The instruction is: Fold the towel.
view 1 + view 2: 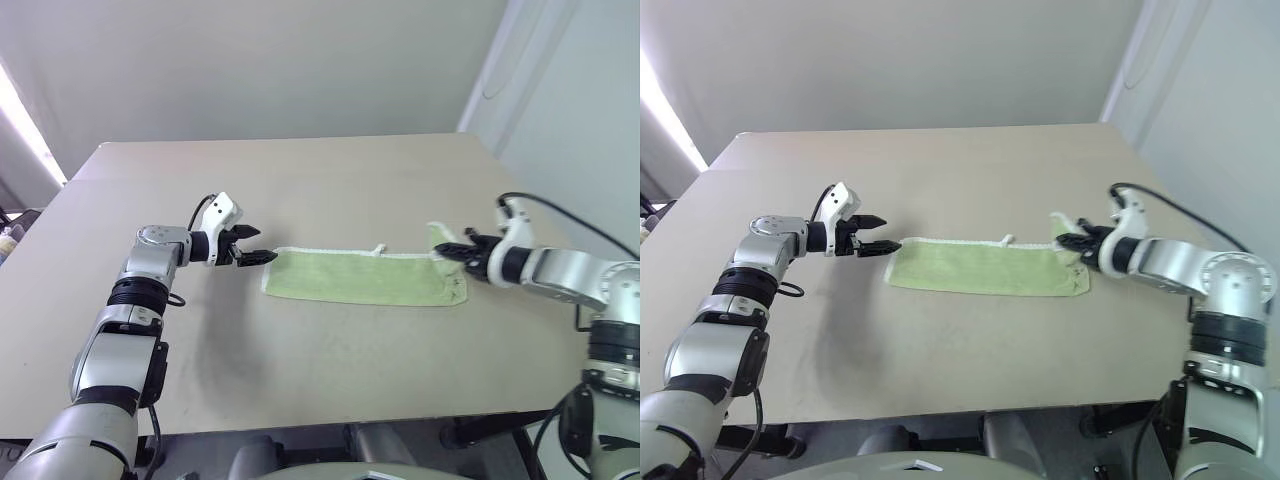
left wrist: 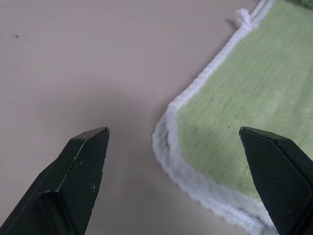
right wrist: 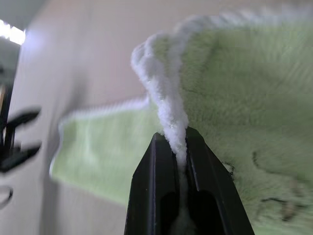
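Observation:
The towel's end (image 1: 284, 274) will curl over limply in layers when I lift it and fold it inward, because the white edging (image 2: 168, 139) lies in doubled rows.
The light green towel (image 1: 355, 278) lies as a long strip with white edging across the middle of the table, a small white loop (image 1: 379, 249) on its far edge. My right gripper (image 1: 447, 252) is shut on the towel's right end and lifts that corner off the table. In the right wrist view the black fingers (image 3: 161, 166) pinch the white edging (image 3: 168, 107), and a dark mark (image 3: 274, 205) shows on the cloth. My left gripper (image 1: 258, 257) stands open just off the towel's left end. In the left wrist view the towel's corner (image 2: 234, 112) lies between its spread fingers.
The tan table (image 1: 300, 180) reaches back to a pale wall. Its front edge runs well below the towel, and its right edge passes under my right arm. A black cable (image 1: 570, 220) loops over the right wrist.

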You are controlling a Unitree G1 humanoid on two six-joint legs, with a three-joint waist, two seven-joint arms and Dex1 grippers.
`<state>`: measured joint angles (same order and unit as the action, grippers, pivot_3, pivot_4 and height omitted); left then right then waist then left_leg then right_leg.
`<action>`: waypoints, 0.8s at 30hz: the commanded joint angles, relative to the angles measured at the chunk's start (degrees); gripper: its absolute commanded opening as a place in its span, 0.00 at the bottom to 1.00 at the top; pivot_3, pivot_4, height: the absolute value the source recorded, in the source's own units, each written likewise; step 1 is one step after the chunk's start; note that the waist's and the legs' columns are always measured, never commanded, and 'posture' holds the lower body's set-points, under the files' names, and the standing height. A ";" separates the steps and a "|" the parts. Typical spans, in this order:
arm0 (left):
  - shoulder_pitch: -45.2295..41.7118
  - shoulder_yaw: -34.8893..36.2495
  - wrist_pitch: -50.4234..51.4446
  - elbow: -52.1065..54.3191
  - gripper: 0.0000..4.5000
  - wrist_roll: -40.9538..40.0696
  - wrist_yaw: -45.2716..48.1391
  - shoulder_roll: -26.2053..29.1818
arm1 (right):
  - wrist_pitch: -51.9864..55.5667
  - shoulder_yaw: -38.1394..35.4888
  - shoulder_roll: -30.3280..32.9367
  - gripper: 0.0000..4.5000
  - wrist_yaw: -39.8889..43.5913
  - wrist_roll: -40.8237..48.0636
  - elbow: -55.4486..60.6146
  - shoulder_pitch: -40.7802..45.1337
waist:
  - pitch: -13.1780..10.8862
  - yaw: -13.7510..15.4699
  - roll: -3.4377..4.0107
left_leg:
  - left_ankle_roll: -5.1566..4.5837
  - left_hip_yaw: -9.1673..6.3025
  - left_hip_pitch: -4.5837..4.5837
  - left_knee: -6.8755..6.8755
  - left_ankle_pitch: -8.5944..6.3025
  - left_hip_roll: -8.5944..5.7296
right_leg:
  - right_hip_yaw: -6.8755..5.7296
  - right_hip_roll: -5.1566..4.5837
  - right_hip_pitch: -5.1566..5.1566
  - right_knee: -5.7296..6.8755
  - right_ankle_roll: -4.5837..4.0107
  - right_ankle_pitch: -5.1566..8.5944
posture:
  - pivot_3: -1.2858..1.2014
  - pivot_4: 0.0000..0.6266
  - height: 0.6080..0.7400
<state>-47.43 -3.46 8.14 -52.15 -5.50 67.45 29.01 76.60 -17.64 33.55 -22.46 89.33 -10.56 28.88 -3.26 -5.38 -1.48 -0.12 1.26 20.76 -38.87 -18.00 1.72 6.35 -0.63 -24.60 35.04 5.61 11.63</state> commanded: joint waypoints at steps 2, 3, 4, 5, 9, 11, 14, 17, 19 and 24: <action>-0.53 1.01 -0.55 1.21 1.00 -0.41 -0.18 0.52 | 0.12 2.11 -2.88 0.01 -3.29 1.11 2.24 0.47 | 0.01 -0.01 0.01 | 0.00 -0.01 0.21 -0.05 0.00 0.00 | -0.01 -0.02 -0.13 0.00 -0.05 -0.05 | 0.52 0.00 0.79; -0.36 1.03 -0.40 1.45 1.00 -0.47 -0.21 0.51 | -0.01 2.24 -3.18 0.01 -3.44 0.58 1.91 0.32 | 0.01 -0.03 0.01 | 0.00 -0.01 0.40 -0.11 0.00 -0.01 | -0.01 -0.02 -0.25 0.01 -0.03 -0.08 | 0.52 0.00 0.79; -0.19 1.07 -0.27 1.61 1.00 -0.53 -0.25 0.53 | 0.15 2.58 -3.43 0.01 -3.49 0.09 1.57 0.27 | 0.01 -0.03 0.01 | 0.00 -0.02 0.54 -0.16 0.00 -0.01 | -0.01 -0.02 -0.39 0.03 0.08 -0.16 | 0.52 0.00 0.79; -0.01 1.11 -0.09 1.81 1.00 -0.60 -0.29 0.54 | 0.24 2.82 -3.59 0.01 -3.56 -0.16 1.45 0.17 | 0.01 -0.03 0.01 | 0.00 -0.02 0.62 -0.19 0.00 -0.02 | -0.02 -0.02 -0.49 0.05 0.09 -0.19 | 0.52 0.00 0.79; 0.89 1.07 0.38 2.71 1.00 -0.66 0.10 0.94 | 0.45 3.09 -4.20 0.01 -5.02 0.20 1.70 -0.38 | 0.01 -0.12 0.01 | -0.01 -0.03 0.63 -0.17 0.00 -0.02 | -0.05 0.01 -0.55 0.08 0.10 -0.19 | 0.52 0.00 0.79; 0.95 1.10 0.29 2.56 1.00 -0.56 0.04 1.06 | -0.18 2.90 -4.71 0.01 -6.12 -0.24 2.03 -0.56 | 0.01 -0.25 0.01 | -0.01 -0.03 0.61 -0.17 0.00 -0.02 | -0.05 0.02 -0.55 0.10 0.10 -0.20 | 0.52 0.00 0.79; 0.69 1.19 0.45 2.38 1.00 -0.60 -0.15 0.94 | 0.54 4.11 -5.08 0.01 -3.90 -1.10 3.22 -0.11 | 0.01 -0.30 0.02 | -0.01 -0.03 0.61 -0.18 0.01 -0.01 | -0.05 0.04 -0.55 0.12 0.07 -0.20 | 0.52 0.00 0.79; 0.86 1.13 0.81 2.86 1.00 -0.75 0.06 0.84 | -0.64 4.34 -5.97 0.01 -1.77 -2.19 5.62 0.06 | 0.02 -0.27 0.02 | -0.01 -0.03 0.59 -0.19 0.01 -0.02 | -0.05 0.04 -0.54 0.14 0.08 -0.20 | 0.52 0.00 0.79; 1.01 1.00 0.79 2.86 1.00 -0.64 0.12 0.82 | -0.99 4.24 -6.32 0.01 -1.80 -2.48 5.76 -0.06 | 0.02 -0.23 0.01 | -0.01 -0.03 0.60 -0.19 0.01 -0.02 | -0.05 0.04 -0.54 0.14 0.08 -0.21 | 0.52 0.00 0.79; 0.96 0.88 1.09 2.70 1.00 -0.55 0.35 0.87 | -0.13 4.76 -6.04 0.40 -0.67 -2.40 7.10 -0.57 | 0.02 -0.19 0.01 | -0.01 -0.03 0.61 -0.19 0.01 -0.02 | -0.05 0.03 -0.55 0.13 0.09 -0.21 | 0.52 0.00 0.79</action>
<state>-45.75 -3.39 9.45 -51.32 -5.54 67.47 29.12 76.19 -12.71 27.29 -24.02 86.71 -6.10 27.72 -3.24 -5.57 -1.46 -0.13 1.22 21.38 -39.05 -18.00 1.70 6.29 -0.61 -25.15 35.17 5.69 11.41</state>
